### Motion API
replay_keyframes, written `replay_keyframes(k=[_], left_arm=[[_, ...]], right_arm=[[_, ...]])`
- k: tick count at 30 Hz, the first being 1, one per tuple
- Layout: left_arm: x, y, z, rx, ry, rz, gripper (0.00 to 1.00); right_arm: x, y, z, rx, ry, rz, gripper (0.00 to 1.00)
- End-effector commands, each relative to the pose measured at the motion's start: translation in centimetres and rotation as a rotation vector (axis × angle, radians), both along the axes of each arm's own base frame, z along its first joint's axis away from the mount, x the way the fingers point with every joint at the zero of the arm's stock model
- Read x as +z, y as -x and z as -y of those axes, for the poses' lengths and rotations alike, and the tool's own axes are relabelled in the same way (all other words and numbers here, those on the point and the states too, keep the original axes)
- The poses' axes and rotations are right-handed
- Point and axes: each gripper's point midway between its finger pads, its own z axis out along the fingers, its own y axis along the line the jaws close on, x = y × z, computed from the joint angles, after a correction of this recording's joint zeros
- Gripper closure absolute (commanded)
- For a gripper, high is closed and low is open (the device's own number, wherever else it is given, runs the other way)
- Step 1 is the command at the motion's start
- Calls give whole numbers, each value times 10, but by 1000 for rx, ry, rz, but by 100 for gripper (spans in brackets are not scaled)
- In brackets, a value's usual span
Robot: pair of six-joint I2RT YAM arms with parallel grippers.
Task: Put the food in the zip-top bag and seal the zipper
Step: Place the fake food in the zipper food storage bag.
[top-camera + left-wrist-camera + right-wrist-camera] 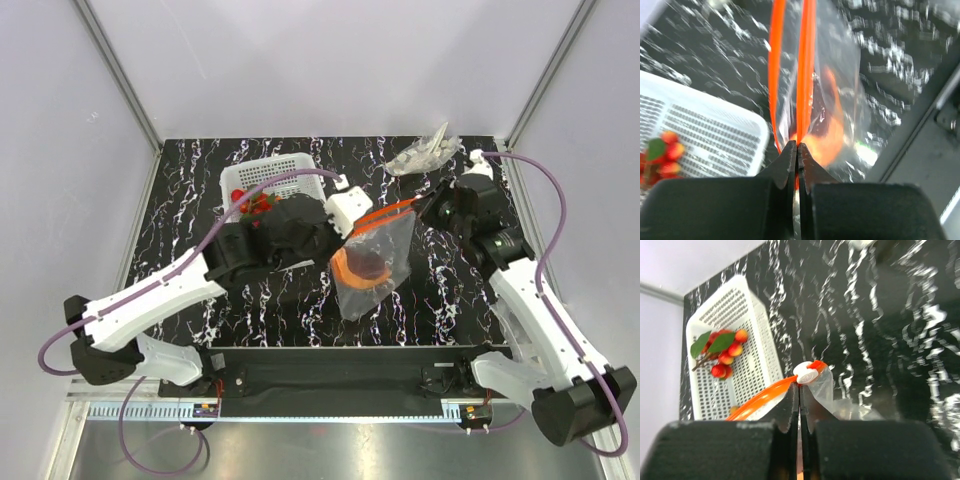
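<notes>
The zipper's ends are in both grippers with food in the basket (256, 205), so next I turn the bag's opening (384, 216) that way, then hold it with my right gripper.
The zip-top bag (385, 262) hangs between both grippers over the middle of the table, mouth up. Its zipper (386, 214) is parted in the left wrist view (806, 75). A longer red-orange piece of food (362, 268) and something dark lie inside the bag (832, 132). My left gripper (345, 238) is shut on the zipper's left end (797, 147). My right gripper (423, 209) is shut on the zipper's right end (799, 389), just below a white slider (808, 373). Little red round pieces with green leaves (255, 203) lie in the basket (721, 354).
The white lattice basket (290, 168) stands at the back left, close behind the left wrist. A greyish clear plastic wad (425, 155) lies at the back right. The black rail (330, 375) runs along the table's near edge.
</notes>
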Motion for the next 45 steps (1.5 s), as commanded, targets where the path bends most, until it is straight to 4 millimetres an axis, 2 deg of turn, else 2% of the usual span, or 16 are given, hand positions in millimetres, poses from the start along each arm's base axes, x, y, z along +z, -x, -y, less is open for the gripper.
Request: replay_keyframes(k=[1,4,6,9,10,14,18,21,24,26,29,30,33,38,43,45], left_arm=[[68,-1,-30,48,144,137,100],[63,3,-30,35,175,140,100],[52,4,-28,28,166,119,100],[12,11,-10,-20,141,40,100],[3,20,1,-61,170,-18,100],[-24,33,27,-132,187,-133,100],[7,14,0,-10,130,-42,100],[55,1,-34,97,204,98,100],[66,4,-46,111,253,128,100],[42,6,-37,93,232,82,100],[7,20,-3,-3,222,-63,100],[5,33,13,-90,245,-116,100],[10,40,29,-131,258,-183,100],[9,45,31,-124,355,-209,100],[-77,74,66,-219,328,-483,100],[-87,75,73,-211,353,-525,100]], right_arm=[[-24,-14,4,-34,18,-67,100],[-37,-20,0,-31,10,-82,100],[-23,-24,3,-42,18,-48,100],[38,-31,7,-41,51,62,100],[76,-32,6,-25,49,142,100],[136,-21,2,22,18,303,100],[95,-22,6,-7,27,207,100],[23,-22,5,-22,28,58,100],[22,-22,5,-29,20,58,100],[33,-22,14,-59,59,66,100],[84,-23,22,-79,85,161,100],[108,-22,23,-79,79,208,100],[123,-19,19,-52,71,246,100],[54,-36,3,12,111,52,100],[11,-57,-2,25,168,-79,100],[7,-62,-12,69,153,-83,97]])
